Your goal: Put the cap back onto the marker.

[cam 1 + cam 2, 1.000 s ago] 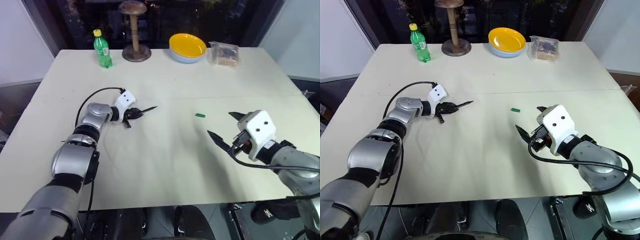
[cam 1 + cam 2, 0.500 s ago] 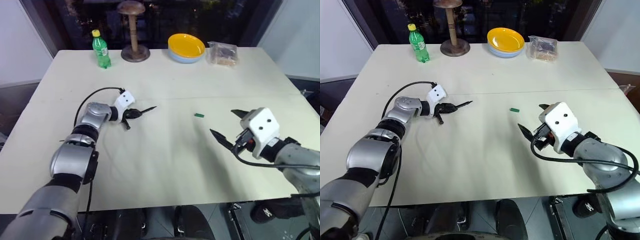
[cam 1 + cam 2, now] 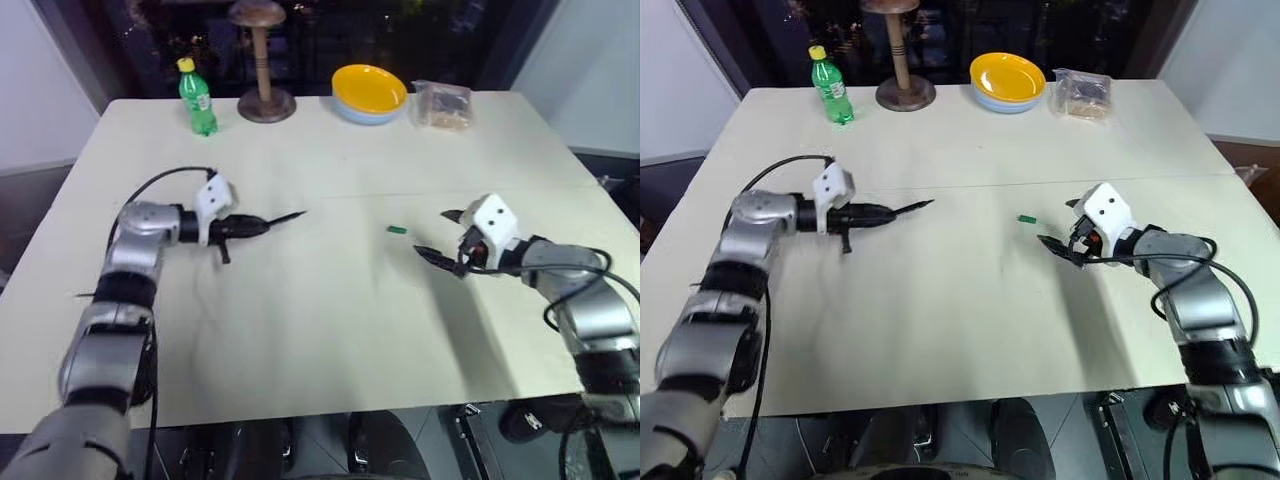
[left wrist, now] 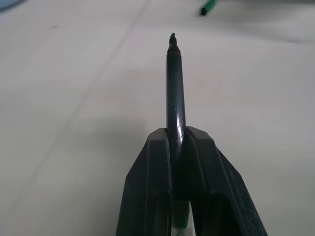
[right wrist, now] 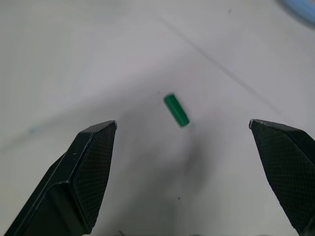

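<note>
The marker juts out to a slim tip, so when I push them together, the cap will go straight over it and stay on.
The cap, a tiny green cylinder, lies on the cream table a little right of centre. My right gripper hovers just to its right, open, and the cap lies a short way beyond the two spread fingers. My left gripper is on the table's left side, lifted off it and shut on the marker, a thin dark stick whose tip points right toward the cap. Between the shut fingers the marker juts straight out, with the cap far off.
Along the table's far edge stand a green bottle with a yellow lid, a wooden stand, a yellow bowl on a pale one and a clear packet. A black cable loops above my left wrist.
My left gripper has pulled back to the left and risen a little with the marker. My right gripper has moved forward and lower, close to the cap, still open.
</note>
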Controlling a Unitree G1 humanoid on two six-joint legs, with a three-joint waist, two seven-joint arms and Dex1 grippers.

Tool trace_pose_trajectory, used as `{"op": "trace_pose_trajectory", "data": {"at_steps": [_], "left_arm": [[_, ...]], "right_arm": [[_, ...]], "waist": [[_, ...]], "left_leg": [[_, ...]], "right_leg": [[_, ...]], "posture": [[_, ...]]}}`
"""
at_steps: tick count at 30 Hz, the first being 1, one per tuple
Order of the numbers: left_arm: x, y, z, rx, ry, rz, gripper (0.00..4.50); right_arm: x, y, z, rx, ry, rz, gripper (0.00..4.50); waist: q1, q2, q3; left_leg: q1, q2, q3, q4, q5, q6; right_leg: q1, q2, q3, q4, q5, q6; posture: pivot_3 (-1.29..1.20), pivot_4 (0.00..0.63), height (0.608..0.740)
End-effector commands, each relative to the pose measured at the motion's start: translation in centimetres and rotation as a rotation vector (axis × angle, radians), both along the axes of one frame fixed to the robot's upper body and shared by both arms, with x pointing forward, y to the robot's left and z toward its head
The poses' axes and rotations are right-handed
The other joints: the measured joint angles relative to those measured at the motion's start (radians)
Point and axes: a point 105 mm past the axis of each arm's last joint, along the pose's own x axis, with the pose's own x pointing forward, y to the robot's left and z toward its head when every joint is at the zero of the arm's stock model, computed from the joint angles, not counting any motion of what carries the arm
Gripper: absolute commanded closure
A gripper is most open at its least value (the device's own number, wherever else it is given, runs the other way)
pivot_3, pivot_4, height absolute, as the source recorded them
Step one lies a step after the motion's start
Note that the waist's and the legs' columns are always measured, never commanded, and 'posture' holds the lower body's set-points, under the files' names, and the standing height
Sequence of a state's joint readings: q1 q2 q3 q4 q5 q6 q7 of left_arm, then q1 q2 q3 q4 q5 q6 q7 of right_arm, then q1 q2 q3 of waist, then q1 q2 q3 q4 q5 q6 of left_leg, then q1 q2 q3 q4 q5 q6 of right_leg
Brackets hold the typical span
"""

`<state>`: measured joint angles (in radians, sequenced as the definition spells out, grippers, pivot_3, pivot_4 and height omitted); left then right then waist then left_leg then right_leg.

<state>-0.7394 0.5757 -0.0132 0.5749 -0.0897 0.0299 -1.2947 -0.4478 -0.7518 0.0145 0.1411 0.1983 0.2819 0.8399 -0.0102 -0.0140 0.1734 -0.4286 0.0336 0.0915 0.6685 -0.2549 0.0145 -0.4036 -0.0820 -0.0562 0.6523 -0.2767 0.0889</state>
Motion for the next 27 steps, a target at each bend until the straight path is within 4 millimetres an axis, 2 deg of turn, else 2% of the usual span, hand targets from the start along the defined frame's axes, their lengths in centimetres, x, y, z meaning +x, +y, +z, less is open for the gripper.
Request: {"op": "trace_pose_trajectory", "data": {"at_steps": [1,6,12,18,27], "left_arm": [[-1.6,-0.1,2.8,-0.037,-0.066,-0.004,4.48],[-3.8,0.1,2.9,-0.047,-0.053,0.035,4.48],[-5.5,0.2,3.0,-0.046,-0.045,0.059,4.48],[-6.3,0.4,3.5,-0.052,-0.054,0.09,4.48],[-6.6,0.6,4.0,-0.042,-0.07,0.117,4.48]], "right_arm": [[1.4,0.1,0.4,-0.011,-0.018,0.051,0.0],[3.2,0.9,0.0,-0.012,0.008,0.112,0.0],[4.7,1.1,-1.2,-0.007,0.055,0.122,0.0],[5.5,1.8,-2.1,-0.008,0.091,0.129,0.0],[6.2,2.8,-2.5,-0.007,0.098,0.129,0.0]], "waist": [[-0.002,0.0,0.0],[-0.005,0.001,0.0],[-0.003,0.001,0.001],[-0.007,0.001,0.001],[-0.009,0.002,0.001]], "left_leg": [[0.0,0.0,0.0,0.0,0.0,0.0],[0.001,0.0,0.0,0.0,0.0,0.0],[0.001,0.0,0.0,0.0,0.001,-0.001],[0.001,0.0,0.001,-0.001,0.002,-0.003],[0.002,0.0,0.001,-0.002,0.005,-0.008]], "right_leg": [[0.0,0.0,0.0,0.0,0.0,0.0],[0.0,0.0,0.001,0.001,0.0,0.0],[0.0,0.0,0.001,0.001,0.0,0.0],[0.0,-0.001,0.001,0.001,0.0,0.0],[0.0,-0.001,0.001,0.001,0.0,0.0]], "posture": [[0.0,0.15,0.74],[0.0,0.15,0.74],[0.0,0.15,0.74],[0.0,0.15,0.74],[0.0,0.15,0.74]]}}
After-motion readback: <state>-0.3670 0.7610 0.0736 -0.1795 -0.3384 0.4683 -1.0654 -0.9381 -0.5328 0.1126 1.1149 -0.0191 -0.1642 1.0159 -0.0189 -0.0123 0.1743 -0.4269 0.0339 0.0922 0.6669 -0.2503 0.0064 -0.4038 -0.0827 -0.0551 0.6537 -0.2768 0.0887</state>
